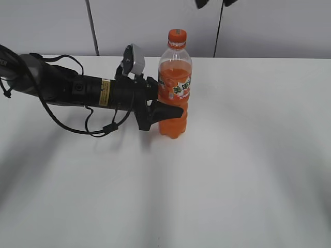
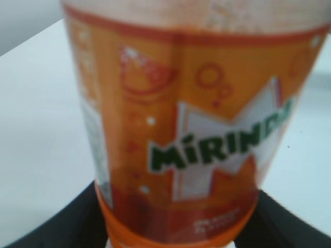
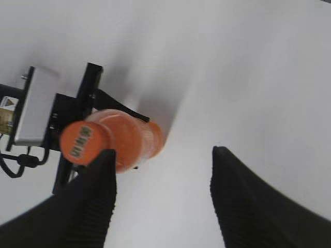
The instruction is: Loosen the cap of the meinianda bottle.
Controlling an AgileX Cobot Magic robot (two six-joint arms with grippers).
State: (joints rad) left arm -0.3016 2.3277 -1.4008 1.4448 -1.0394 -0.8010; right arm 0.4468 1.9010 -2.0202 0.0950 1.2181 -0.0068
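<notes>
An orange ring [image 1: 177,45] can be seen below the orange cap [image 1: 177,35], so I expect the cap to come off and the ring to stay on the neck when I turn the cap.
The meinianda bottle [image 1: 175,93] stands upright on the white table, full of orange drink, with its orange cap [image 1: 177,35] on top. My left gripper [image 1: 166,106] is shut on the bottle's labelled middle; in the left wrist view the label [image 2: 207,139] fills the frame between the black fingers. My right gripper [image 3: 163,160] is open and empty, high above the table, looking down on the cap [image 3: 81,142], which lies beside its left finger. The right gripper shows only as dark tips at the top edge of the exterior view [image 1: 214,3].
The white table [image 1: 248,170] spreads all around the bottle. The left arm [image 1: 72,88] with its cables lies along the table at the left. A grey wall stands behind the table.
</notes>
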